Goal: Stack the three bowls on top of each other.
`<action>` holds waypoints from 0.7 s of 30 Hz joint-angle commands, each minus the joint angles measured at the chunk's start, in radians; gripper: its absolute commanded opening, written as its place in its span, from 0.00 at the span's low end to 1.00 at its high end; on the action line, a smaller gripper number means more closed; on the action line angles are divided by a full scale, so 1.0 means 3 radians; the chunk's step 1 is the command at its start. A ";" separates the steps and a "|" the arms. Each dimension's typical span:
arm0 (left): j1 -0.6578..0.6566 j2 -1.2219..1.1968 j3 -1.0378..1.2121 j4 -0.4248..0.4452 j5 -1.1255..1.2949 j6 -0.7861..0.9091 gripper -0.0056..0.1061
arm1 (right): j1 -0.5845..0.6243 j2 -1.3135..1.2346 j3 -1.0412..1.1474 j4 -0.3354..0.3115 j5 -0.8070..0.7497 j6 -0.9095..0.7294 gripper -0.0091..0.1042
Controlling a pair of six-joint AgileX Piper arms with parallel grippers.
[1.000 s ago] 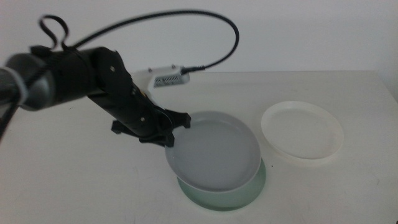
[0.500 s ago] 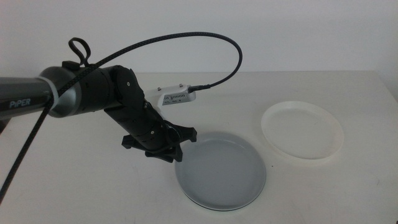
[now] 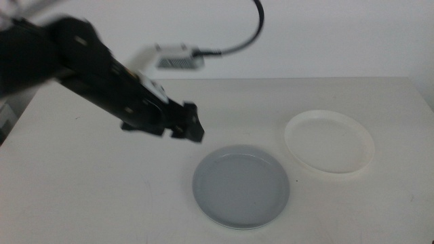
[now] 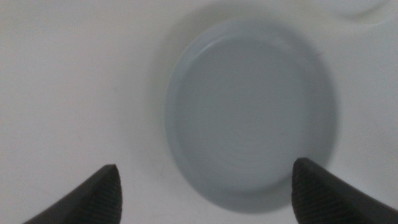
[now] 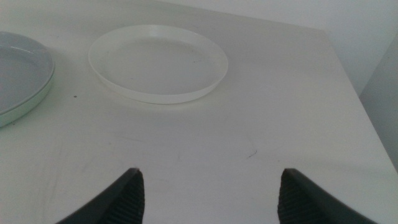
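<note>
The white bowl should cover the grey-blue bowl almost completely when I lower it onto that bowl, because their rims look about equally wide.
The grey-blue bowl lies nested in the mint green bowl, of which only a thin rim shows under it in the right wrist view. The white bowl sits alone on the table to their right, a small gap away. My left gripper hovers above and to the left of the stack. In its wrist view it is open and empty, looking down on the grey-blue bowl. The right gripper stands open and empty near the table's front, short of the white bowl.
The pale table ends at a right edge not far beyond the white bowl. The left arm's black cable arcs over the back of the table.
The left gripper set the grey-blue bowl flat onto the mint green one, let go, then rose and drew back to the left. The white bowl has not moved.
</note>
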 commanded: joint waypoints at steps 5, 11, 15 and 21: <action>0.0033 -0.1038 -0.0002 0.0005 0.0196 0.0239 0.99 | -0.0012 -0.0089 -0.0009 -0.0010 -0.0250 -0.0028 0.56; 0.0033 -0.1790 0.0280 -0.0008 0.0483 0.0368 0.99 | -0.0012 -0.0089 -0.0009 -0.0010 -0.0250 -0.0028 0.56; 0.0033 -0.2186 0.0407 -0.0025 0.0554 0.0416 0.99 | -0.0012 -0.0089 -0.0009 -0.0010 -0.0250 -0.0028 0.56; 0.0033 -0.2466 0.0446 -0.0011 0.0593 0.0416 0.99 | -0.0012 -0.0089 -0.0009 -0.0010 -0.0250 -0.0028 0.56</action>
